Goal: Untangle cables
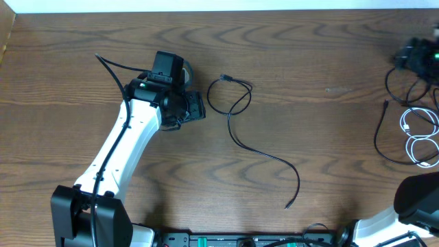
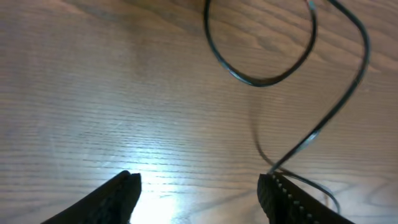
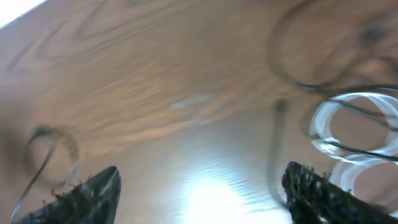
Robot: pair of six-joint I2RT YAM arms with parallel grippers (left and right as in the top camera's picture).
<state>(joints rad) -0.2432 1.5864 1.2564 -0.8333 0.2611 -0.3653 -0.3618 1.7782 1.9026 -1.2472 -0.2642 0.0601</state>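
Note:
The black cable in the middle of the table [image 1: 238,143] is clear of the tangled cables, so my right gripper should keep going toward the black cable loop's crossing [image 1: 230,114] until it closes there.
One black cable [image 1: 236,103] lies spread out on the table, a loop at mid table and a tail running to a plug near the front. My left gripper [image 1: 197,108] sits just left of that loop. In the left wrist view it [image 2: 199,190] is open with only bare wood between the fingers, and the black cable [image 2: 261,81] passes close by the right finger [image 2: 289,199]. A white cable [image 1: 420,140] and more black cables [image 1: 398,89] lie tangled at the far right. My right gripper [image 3: 199,190] is open above the table, beside the white cable's coils [image 3: 354,127].
The wooden table [image 1: 315,62] runs to a pale far edge at the top. My right arm [image 1: 418,199] fills the bottom right corner. My dark right gripper is at the right edge, just behind the cables.

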